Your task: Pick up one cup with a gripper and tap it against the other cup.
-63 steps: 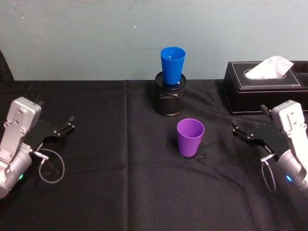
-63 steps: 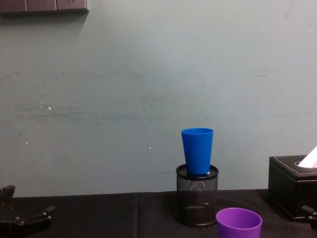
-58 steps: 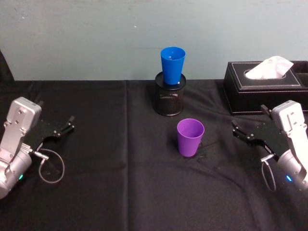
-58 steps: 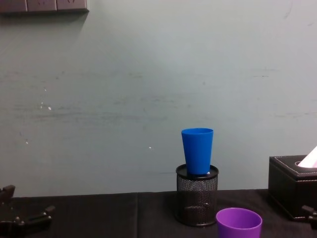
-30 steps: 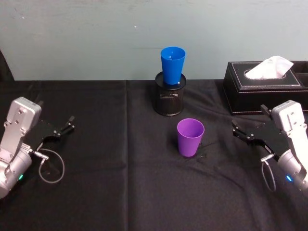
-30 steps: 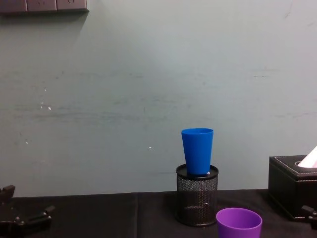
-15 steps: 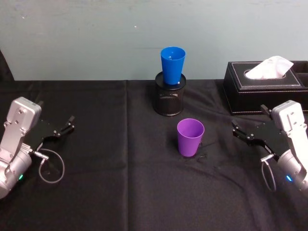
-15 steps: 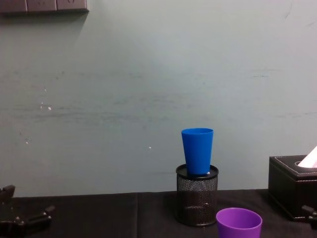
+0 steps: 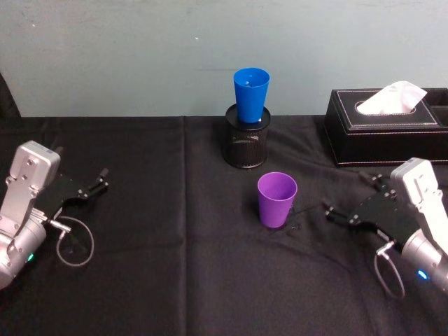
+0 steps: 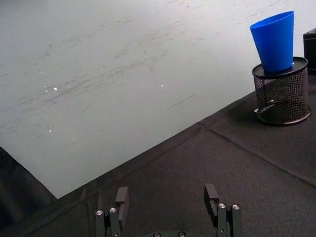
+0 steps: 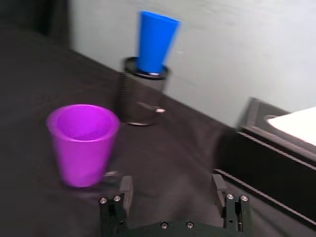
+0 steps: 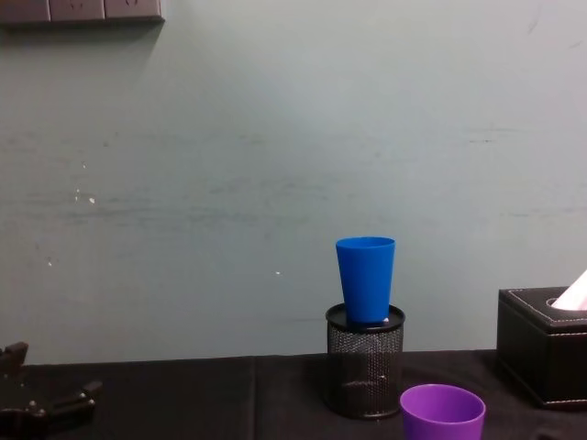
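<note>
The blue cup (image 12: 366,278) has its base flat inside the pot's top rim (image 12: 365,320), so it will stay upright when I tap the purple cup against it.
The purple cup (image 9: 277,199) (image 11: 83,143) (image 12: 442,414) stands upright on the black cloth at the middle of the table. Behind it, the blue cup (image 9: 250,94) (image 10: 274,42) (image 11: 155,42) (image 12: 365,280) stands upright on a black wire-mesh pot (image 9: 246,145) (image 12: 365,374). My right gripper (image 9: 348,194) (image 11: 170,190) is open and empty, low over the cloth a short way to the right of the purple cup and pointing past it toward the back. At the table's left side my left gripper (image 9: 98,180) (image 10: 166,195) (image 12: 50,378) rests open and empty.
A black tissue box (image 9: 388,126) (image 11: 276,158) (image 12: 541,344) with a white tissue sits at the back right, behind my right arm. A teal wall rises straight behind the table. Open black cloth lies between the cups and my left gripper.
My right gripper has moved left toward the purple cup. The cups and my left arm have not moved.
</note>
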Robot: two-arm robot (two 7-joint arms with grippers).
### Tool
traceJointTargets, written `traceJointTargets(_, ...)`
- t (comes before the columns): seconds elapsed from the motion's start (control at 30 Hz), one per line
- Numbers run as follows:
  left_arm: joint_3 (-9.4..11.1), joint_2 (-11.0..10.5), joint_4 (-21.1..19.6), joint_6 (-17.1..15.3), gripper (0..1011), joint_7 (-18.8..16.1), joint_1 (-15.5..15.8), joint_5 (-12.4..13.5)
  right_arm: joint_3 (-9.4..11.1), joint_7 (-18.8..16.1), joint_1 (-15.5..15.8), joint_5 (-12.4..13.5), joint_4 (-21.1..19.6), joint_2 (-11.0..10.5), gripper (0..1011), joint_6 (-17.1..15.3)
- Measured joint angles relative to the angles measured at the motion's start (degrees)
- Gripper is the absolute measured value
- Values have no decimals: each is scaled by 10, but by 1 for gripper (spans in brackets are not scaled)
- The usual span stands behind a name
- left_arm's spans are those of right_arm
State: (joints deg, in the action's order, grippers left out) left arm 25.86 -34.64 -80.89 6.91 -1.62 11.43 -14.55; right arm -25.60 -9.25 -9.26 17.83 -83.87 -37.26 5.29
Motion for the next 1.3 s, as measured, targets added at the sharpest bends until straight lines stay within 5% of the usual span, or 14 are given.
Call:
traceJointTargets(0.27, 0, 0, 0, 0, 1000, 0, 0, 0, -3, -89, 5, 39, -10, -1, 1002, 5)
traceJointTargets(0.47, 0, 0, 0, 0, 1000, 0, 0, 0, -6, -123, -8, 53, 13, 29, 1002, 6)
traceJointTargets(0.87, 0, 0, 0, 0, 1000, 0, 0, 0, -1, -160, -37, 76, 69, 87, 1002, 2)
traceJointTargets(1.3, 0, 0, 0, 0, 1000, 0, 0, 0, 3, -172, -57, 56, 120, 131, 1002, 31)
